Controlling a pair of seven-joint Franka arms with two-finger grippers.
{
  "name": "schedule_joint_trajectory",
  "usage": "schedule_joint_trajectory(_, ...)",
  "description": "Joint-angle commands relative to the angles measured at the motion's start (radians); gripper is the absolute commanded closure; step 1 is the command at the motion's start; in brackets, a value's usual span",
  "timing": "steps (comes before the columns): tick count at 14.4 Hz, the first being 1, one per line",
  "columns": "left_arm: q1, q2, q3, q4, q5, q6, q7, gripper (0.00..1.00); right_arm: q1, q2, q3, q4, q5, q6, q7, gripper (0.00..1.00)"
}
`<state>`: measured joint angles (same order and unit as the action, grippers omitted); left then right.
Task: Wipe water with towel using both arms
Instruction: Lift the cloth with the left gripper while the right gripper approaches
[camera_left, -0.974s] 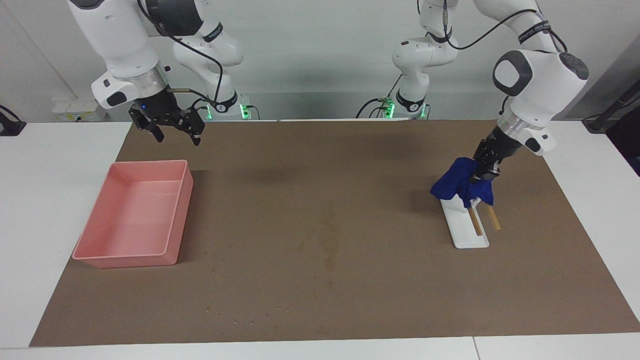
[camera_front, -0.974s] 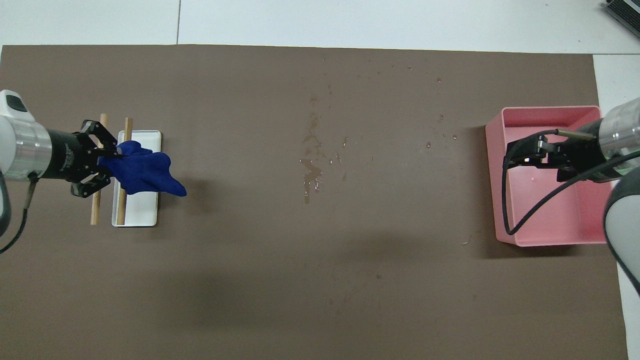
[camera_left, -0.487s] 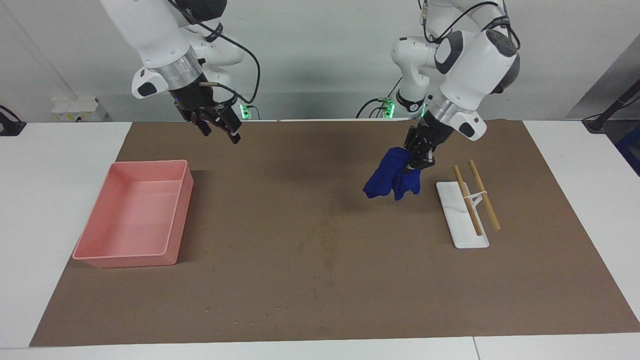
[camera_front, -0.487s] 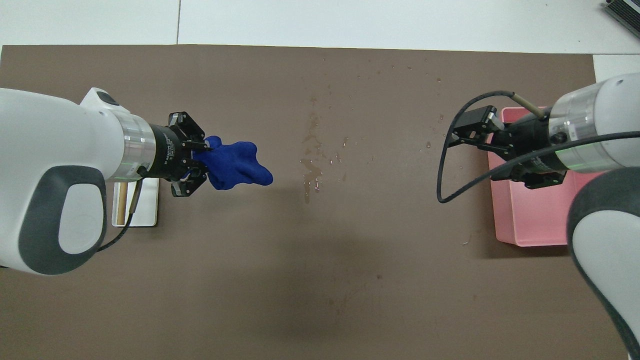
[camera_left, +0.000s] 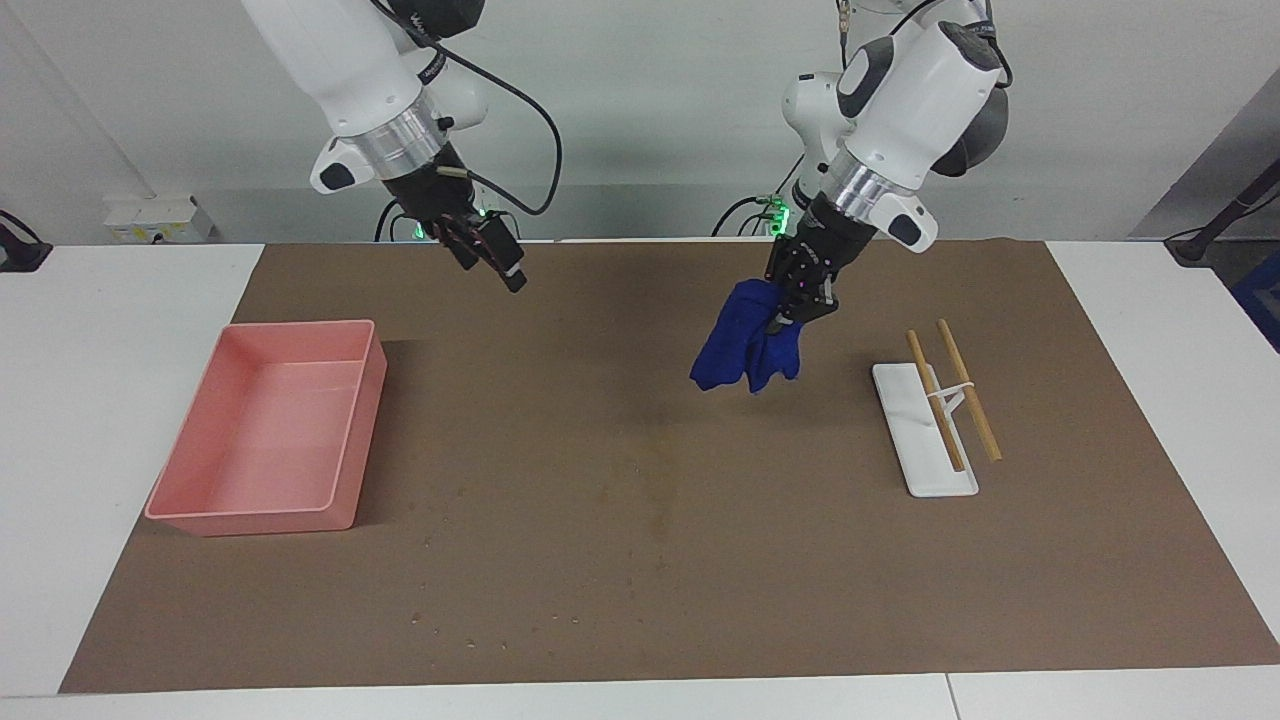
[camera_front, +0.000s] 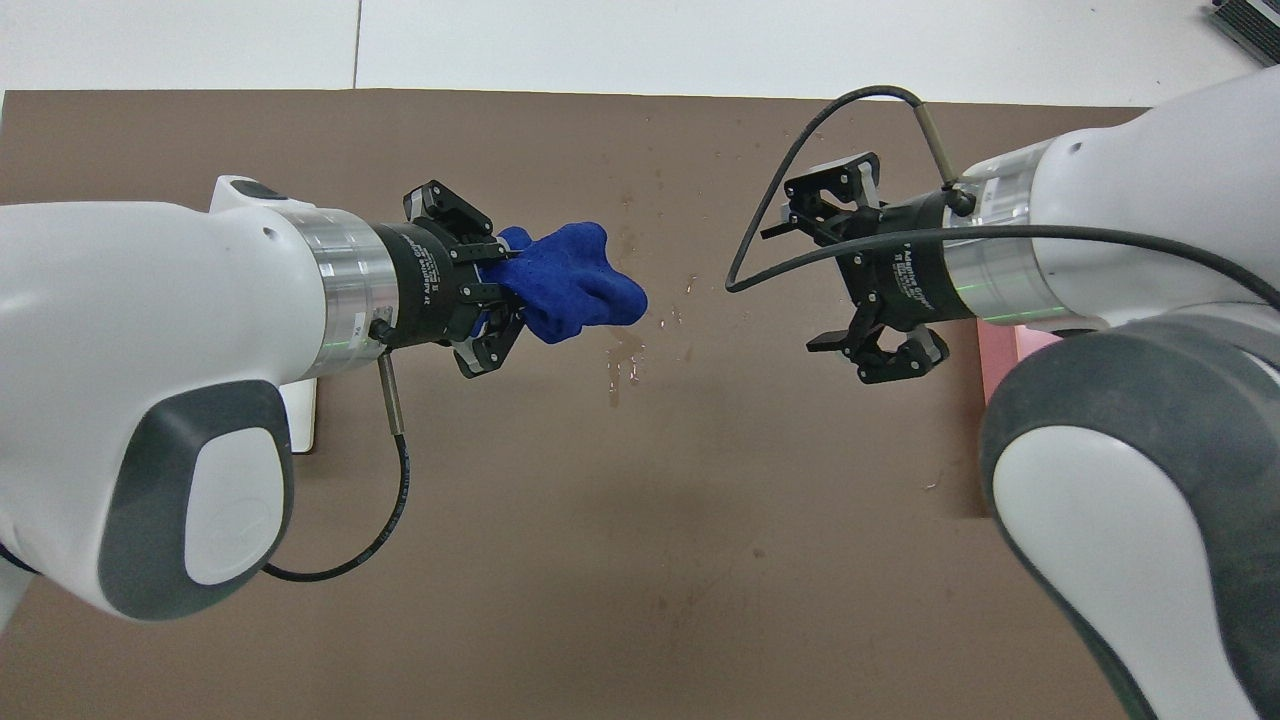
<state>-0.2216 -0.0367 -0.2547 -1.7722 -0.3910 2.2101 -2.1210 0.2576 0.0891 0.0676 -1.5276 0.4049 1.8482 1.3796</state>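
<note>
My gripper is going to drag the deep-blue towel across the mat. Glossy beads (camera_front: 633, 371) sit on top of the mat, so the water (camera_front: 624, 356) will come off to a faint mark.
The deep-blue towel (camera_left: 745, 350) hangs in the air from my left gripper (camera_left: 795, 300), which is shut on its upper edge. In the overhead view the towel (camera_front: 575, 285) and left gripper (camera_front: 500, 290) are over the mat, just beside the water. The water (camera_front: 625, 355) is a narrow blotchy stain at the mat's middle, faint in the facing view (camera_left: 655, 490). My right gripper (camera_left: 500, 265) is open and empty, raised over the mat between the pink tray and the water, and its tips face the towel in the overhead view (camera_front: 810, 280).
A pink tray (camera_left: 265, 430) stands at the right arm's end of the brown mat (camera_left: 640, 600). A white rack (camera_left: 915, 440) with two raised wooden bars (camera_left: 955, 400) stands at the left arm's end. Small droplets dot the mat around the stain.
My left gripper lifted the towel off the rack and carried it toward the middle. My right gripper moved from over the pink tray toward the middle.
</note>
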Motion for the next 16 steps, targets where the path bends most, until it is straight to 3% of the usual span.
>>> schedule_joint_trajectory(1, -0.005, -0.015, -0.024, 0.023, -0.020, 0.020, -0.106, 1.00, 0.040, 0.070, -0.002, 0.093, 0.066, -0.006, 0.128, 0.06)
schedule_joint_trajectory(7, -0.018, -0.019, -0.120, 0.025, -0.009, 0.173, -0.310, 1.00, 0.089, 0.070, -0.002, 0.081, 0.071, -0.003, 0.207, 0.07)
schedule_joint_trajectory(13, -0.068, -0.023, -0.124, 0.020, -0.005, 0.171, -0.327, 1.00, 0.100, 0.066, -0.002, 0.067, 0.063, -0.003, 0.213, 0.10)
schedule_joint_trajectory(14, -0.068, -0.023, -0.123, 0.020, -0.005, 0.171, -0.326, 1.00, 0.100, 0.067, -0.002, 0.069, 0.064, 0.000, 0.211, 0.19)
schedule_joint_trajectory(15, -0.068, -0.023, -0.123, 0.020, -0.005, 0.171, -0.320, 1.00, 0.098, 0.067, -0.002, 0.069, 0.068, 0.002, 0.207, 0.53)
schedule_joint_trajectory(16, -0.068, -0.023, -0.123, 0.020, 0.000, 0.172, -0.315, 1.00, 0.091, 0.070, -0.002, 0.069, 0.078, 0.008, 0.202, 1.00)
